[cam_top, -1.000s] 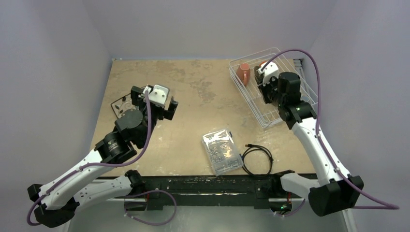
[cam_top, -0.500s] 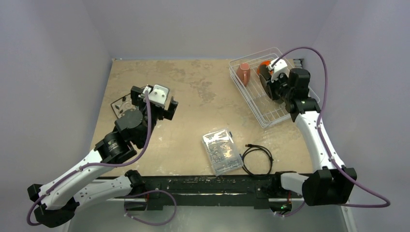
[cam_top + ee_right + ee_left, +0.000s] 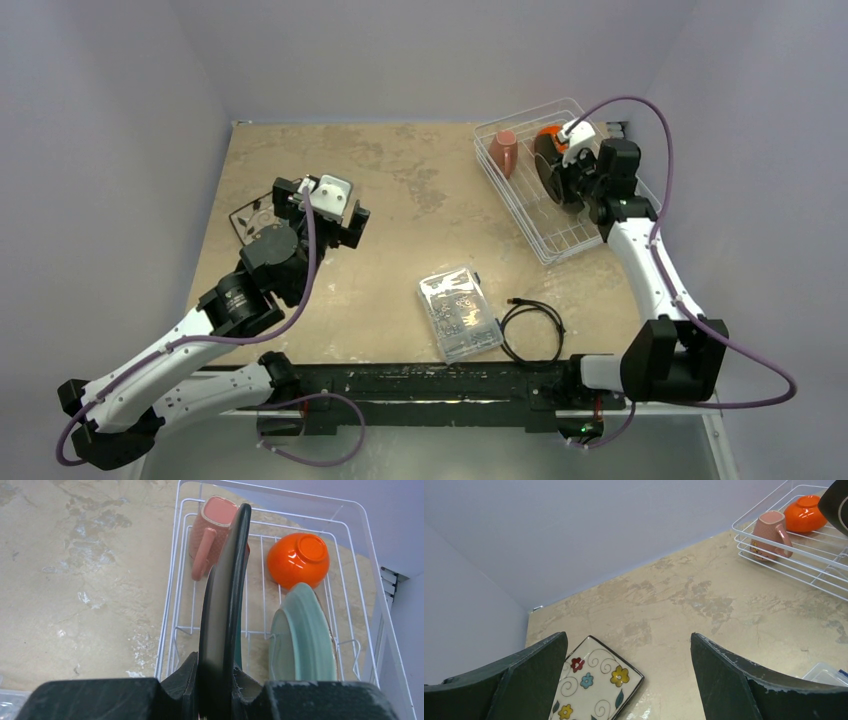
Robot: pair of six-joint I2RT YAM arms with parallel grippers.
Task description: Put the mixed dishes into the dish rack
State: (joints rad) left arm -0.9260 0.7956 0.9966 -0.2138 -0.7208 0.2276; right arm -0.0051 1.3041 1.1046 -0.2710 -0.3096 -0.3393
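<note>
My right gripper holds the dark teal square plate (image 3: 223, 610) on edge, clear of the pale green plate, and should go on lowering it before it lets go, until the rack's wires (image 3: 256, 632) hold it.
My right gripper (image 3: 220, 662) is shut on the dark teal square plate (image 3: 227, 580) and holds it on edge over the white wire dish rack (image 3: 170, 600). In the rack stand the pink cup (image 3: 212, 527), the orange bowl (image 3: 298, 560) and the pale green plate (image 3: 302, 635) on edge just right of the held plate. My left gripper (image 3: 628, 636) is open and empty above the table. The white floral square plate (image 3: 594, 685) lies flat below its left finger. The grey mug is out of view.
A clear plastic box of small parts (image 3: 459, 312) and a coiled black cable (image 3: 532, 330) lie near the front edge. The rack (image 3: 560, 240) sits at the far right by the wall. Walls close the table on three sides.
My right arm has swung right and farther back, carrying the dark teal plate over the rack beside the green plate. The left arm has not moved.
</note>
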